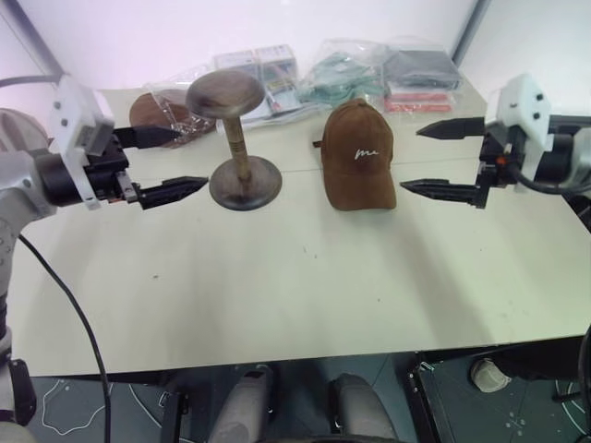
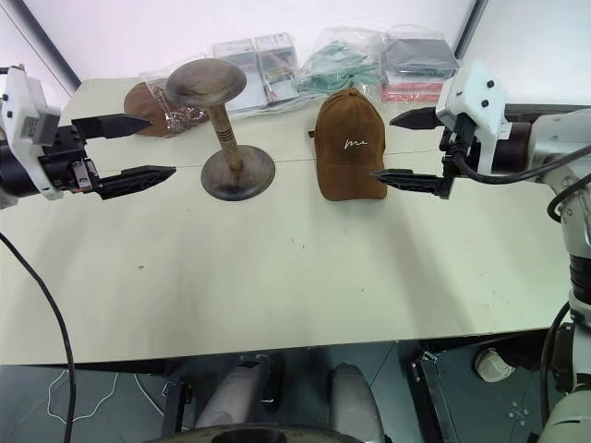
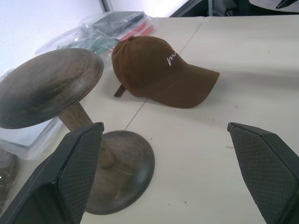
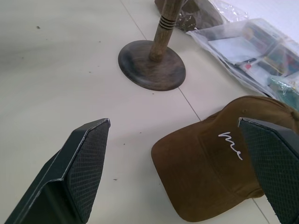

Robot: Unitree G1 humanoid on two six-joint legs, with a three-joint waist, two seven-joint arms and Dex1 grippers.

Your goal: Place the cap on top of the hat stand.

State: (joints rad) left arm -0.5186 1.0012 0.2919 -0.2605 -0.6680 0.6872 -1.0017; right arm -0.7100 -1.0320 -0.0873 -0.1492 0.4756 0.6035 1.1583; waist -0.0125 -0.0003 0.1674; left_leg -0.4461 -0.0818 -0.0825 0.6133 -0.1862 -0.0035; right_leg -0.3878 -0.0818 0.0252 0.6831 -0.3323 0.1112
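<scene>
The cap's top is standing rounded by itself, so the brown cap will hold its dome shape and stay open underneath when I pick it up by its rim.
The brown cap with white script lies on the table, brim toward me, right of the dark wooden hat stand. The stand is upright with its mushroom top bare. My left gripper hovers open just left of the stand, nothing between its fingers. My right gripper hovers open just right of the cap, empty too. In the left wrist view the stand is close and the cap lies beyond it. In the right wrist view the cap lies near the fingers and the stand's base sits further off.
A brown cap in clear plastic lies behind the stand at the back left. Several plastic-wrapped packages line the table's far edge. The near half of the table is bare surface.
</scene>
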